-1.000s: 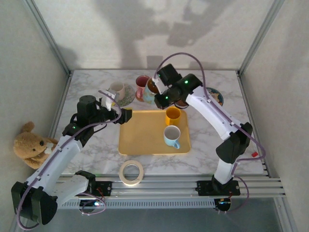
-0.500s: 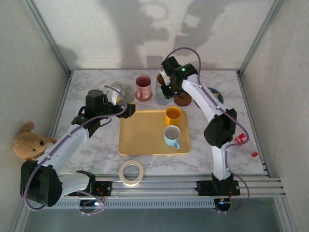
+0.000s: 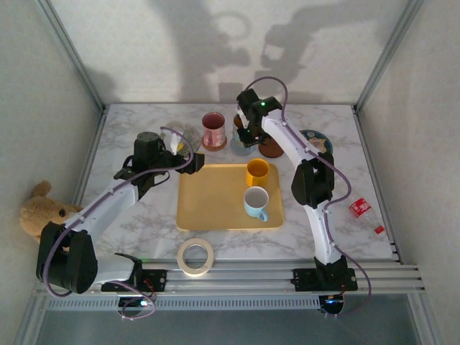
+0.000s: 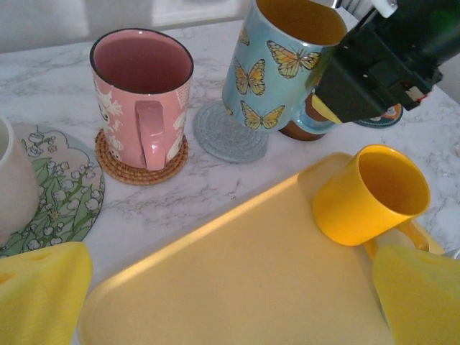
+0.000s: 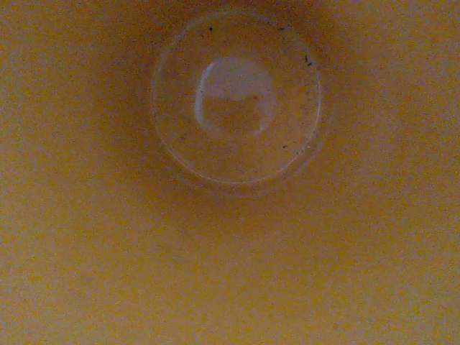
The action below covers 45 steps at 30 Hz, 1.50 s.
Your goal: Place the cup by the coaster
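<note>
The butterfly cup hangs base-down near the empty grey coaster, so the robot's right gripper should keep moving it over and lowering it until its base rests there.
The cup is light blue with orange butterflies and an ochre inside. It hangs tilted at the back of the table, its base just above the round grey coaster. The base does not touch the table. My right gripper is shut on the cup's rim from the right. The right wrist view looks straight down onto the cup's inner bottom. From above, the right gripper is at the back centre. My left gripper stands open over the yellow tray, holding nothing.
A pink mug stands on a woven coaster. A white mug sits on a floral coaster. The tray carries a yellow cup and a pale blue cup. A tape roll lies at the front and a teddy sits far left.
The right arm has folded in toward the back and carried the butterfly cup slightly right, over the grey coaster. The left gripper has crept forward toward the tray's back left corner.
</note>
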Tool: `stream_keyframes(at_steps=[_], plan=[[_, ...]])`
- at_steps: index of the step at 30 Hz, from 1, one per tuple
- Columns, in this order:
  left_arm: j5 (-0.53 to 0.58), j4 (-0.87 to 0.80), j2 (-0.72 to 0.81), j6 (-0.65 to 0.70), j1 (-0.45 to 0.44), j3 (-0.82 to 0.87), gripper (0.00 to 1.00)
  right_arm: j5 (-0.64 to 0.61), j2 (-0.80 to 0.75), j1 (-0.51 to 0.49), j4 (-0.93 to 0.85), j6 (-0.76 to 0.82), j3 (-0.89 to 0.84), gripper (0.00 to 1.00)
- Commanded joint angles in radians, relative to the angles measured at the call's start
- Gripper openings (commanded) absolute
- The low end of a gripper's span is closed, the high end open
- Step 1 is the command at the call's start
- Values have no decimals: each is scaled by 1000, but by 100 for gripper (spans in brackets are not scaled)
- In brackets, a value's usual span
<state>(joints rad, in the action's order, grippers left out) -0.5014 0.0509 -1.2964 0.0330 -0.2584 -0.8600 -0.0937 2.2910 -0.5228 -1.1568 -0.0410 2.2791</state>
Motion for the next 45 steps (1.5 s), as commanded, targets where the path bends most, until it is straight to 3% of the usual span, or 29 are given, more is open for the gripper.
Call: stream_keyframes(at_steps=[1,25,45], plan=[[-17,32,0,14,-4,20,100,-1,18,9,49,-14,80,0],[-46,-3,28,77,-4,41,100,-31,132,10,32,-31,134,0],[-27,-27,39,81,-4,42,100,6,136,10,55,-49,99,0]])
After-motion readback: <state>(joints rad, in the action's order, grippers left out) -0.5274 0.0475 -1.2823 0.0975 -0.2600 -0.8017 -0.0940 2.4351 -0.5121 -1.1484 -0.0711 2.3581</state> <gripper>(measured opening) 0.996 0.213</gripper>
